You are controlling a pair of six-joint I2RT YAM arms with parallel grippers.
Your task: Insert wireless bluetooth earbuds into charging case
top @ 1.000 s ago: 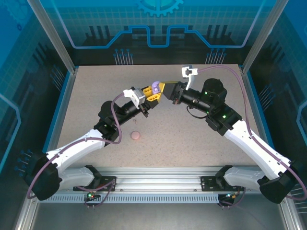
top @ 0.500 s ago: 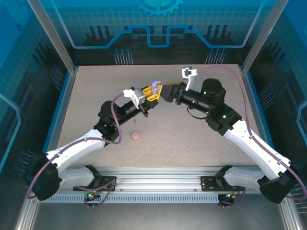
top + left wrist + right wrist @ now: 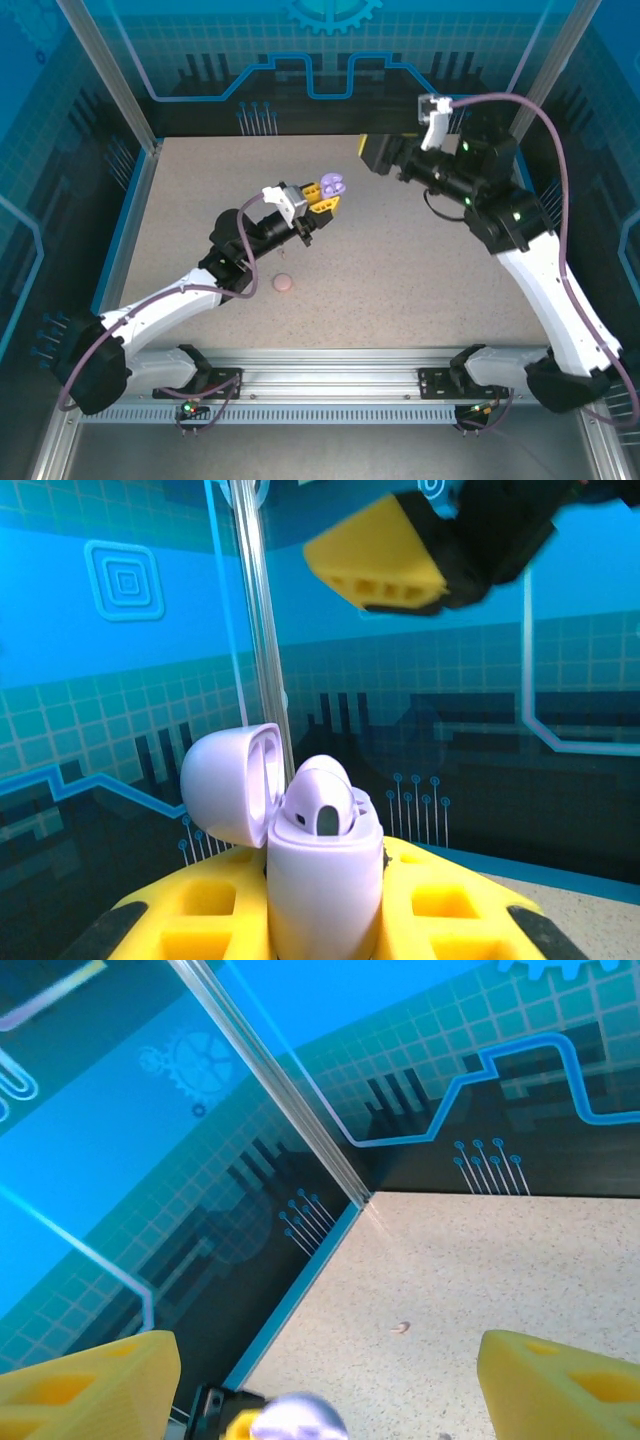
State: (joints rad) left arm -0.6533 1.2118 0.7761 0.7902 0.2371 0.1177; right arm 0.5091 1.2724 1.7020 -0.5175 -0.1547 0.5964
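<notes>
My left gripper keeps holding until the case's lid [image 3: 225,785] shuts, then lets go, as the earbud [image 3: 320,795] sits in the purple case and that lid is clear of my fingers.
My left gripper [image 3: 325,197] is shut on a purple charging case [image 3: 328,186] and holds it above the middle of the table. In the left wrist view the case [image 3: 325,880] stands upright between the yellow fingers [image 3: 455,905], its lid [image 3: 225,785] swung open to the left. A purple earbud [image 3: 322,798] sits in the case's top. My right gripper [image 3: 375,150] hangs open and empty at the back right, apart from the case. Its yellow fingers [image 3: 90,1385] stand wide apart, and the case [image 3: 297,1422] is a blur below them.
A round pink case [image 3: 284,283] lies on the table in front of the left arm. A tiny pale speck [image 3: 400,1328] lies on the table near the back left wall; I cannot tell what it is. Blue printed panels close in the back and sides.
My right gripper has opened and drawn back up and to the right, away from the purple case. The left gripper has kept its hold and barely shifted.
</notes>
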